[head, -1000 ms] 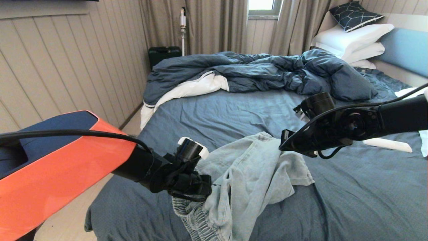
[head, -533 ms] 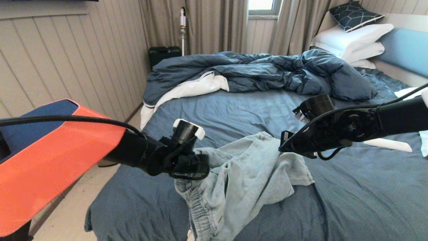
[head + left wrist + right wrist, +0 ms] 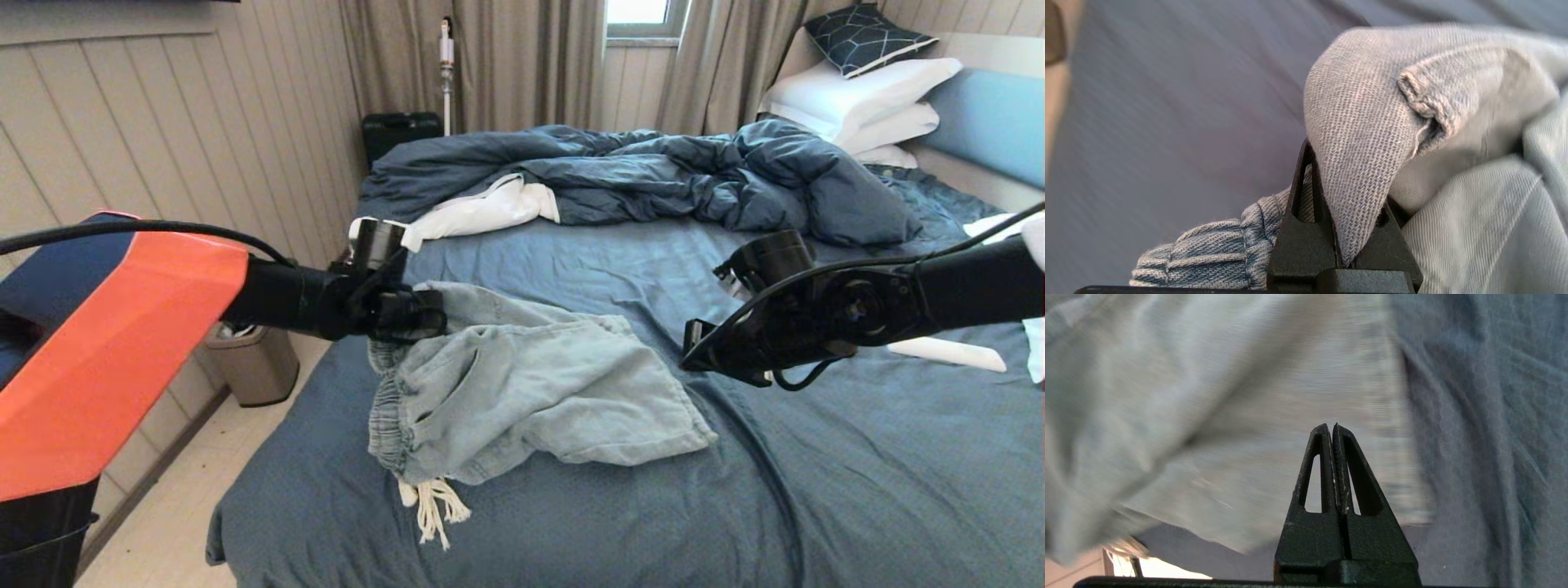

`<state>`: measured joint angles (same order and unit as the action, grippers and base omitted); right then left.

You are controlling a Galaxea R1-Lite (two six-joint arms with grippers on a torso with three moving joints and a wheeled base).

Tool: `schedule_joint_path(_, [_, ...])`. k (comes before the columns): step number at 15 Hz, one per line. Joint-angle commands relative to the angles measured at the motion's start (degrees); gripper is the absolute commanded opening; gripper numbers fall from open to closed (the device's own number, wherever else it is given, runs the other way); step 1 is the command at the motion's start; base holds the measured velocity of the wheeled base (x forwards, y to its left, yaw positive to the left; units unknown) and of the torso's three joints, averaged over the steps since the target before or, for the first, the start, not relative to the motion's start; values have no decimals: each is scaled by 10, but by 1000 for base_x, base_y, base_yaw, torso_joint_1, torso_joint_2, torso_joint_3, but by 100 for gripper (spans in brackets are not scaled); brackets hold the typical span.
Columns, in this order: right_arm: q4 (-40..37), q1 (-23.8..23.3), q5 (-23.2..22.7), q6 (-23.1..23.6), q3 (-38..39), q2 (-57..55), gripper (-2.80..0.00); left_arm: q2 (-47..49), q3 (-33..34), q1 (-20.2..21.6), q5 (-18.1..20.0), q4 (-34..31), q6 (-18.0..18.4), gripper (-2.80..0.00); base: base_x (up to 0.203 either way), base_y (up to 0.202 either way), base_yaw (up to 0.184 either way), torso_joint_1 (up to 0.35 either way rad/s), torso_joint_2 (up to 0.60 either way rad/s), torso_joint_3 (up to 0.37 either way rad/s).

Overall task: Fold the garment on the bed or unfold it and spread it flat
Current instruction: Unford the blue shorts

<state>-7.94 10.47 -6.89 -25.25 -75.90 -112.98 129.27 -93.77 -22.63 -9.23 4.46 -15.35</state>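
Note:
The fold (image 3: 1351, 196) beside the shorts' waistband sits in my left gripper, facing open sheet (image 3: 338, 392). I should carry on pulling away from the hem until they straighten, then let go.
The pale denim shorts (image 3: 522, 384) lie stretched across the bed's (image 3: 857, 490) slate-blue sheet. Their gathered waistband (image 3: 384, 416) hangs at the left, and the white tasselled drawstring (image 3: 433, 502) dangles below it. My left gripper (image 3: 429, 314) is shut on a fold of the shorts (image 3: 1355, 163) near the waistband and holds that corner up off the sheet. The waistband (image 3: 1208, 257) shows beside the left gripper (image 3: 1327, 196) in the left wrist view. My right gripper (image 3: 694, 347) hovers at the shorts' right edge, shut with nothing in it. The right gripper (image 3: 1333, 428) hangs over the pale cloth (image 3: 1229, 416).
A rumpled dark blue duvet (image 3: 653, 175) with a white lining (image 3: 473, 212) covers the far half of the bed. White pillows (image 3: 865, 102) lean on the light blue headboard (image 3: 992, 122). A small bin (image 3: 253, 363) stands on the floor at the left. A white object (image 3: 947, 353) lies behind the right arm.
My left gripper has risen and swung left and away with the shorts' corner. The bunched shorts have been pulled out of their heap into a flatter spread. The right gripper stayed in place.

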Motion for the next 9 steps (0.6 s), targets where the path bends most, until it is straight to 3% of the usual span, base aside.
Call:
schedule_joint_path(1, [-1,0,-1,-1,0,-5,-280,51,-47,18,-1,1,6,-280,0,0,0,0,0,0])
schedule_joint_path(4, [0,0,-1,-1,-2,-13,-280,105,-87,35,-2,2,22,-280,0,0,0,0,0,0])
schedule_joint_path(8, [0,1,-1,-1,-5,-17,-280,102,-84,43,-4,2,24,-280,0,0,0,0,0,0])
schedule_joint_path(9, [0,1,-1,-1,-4,-18,-280,101,-83,43,-10,2,24,0,0,0,0,0,0,0])
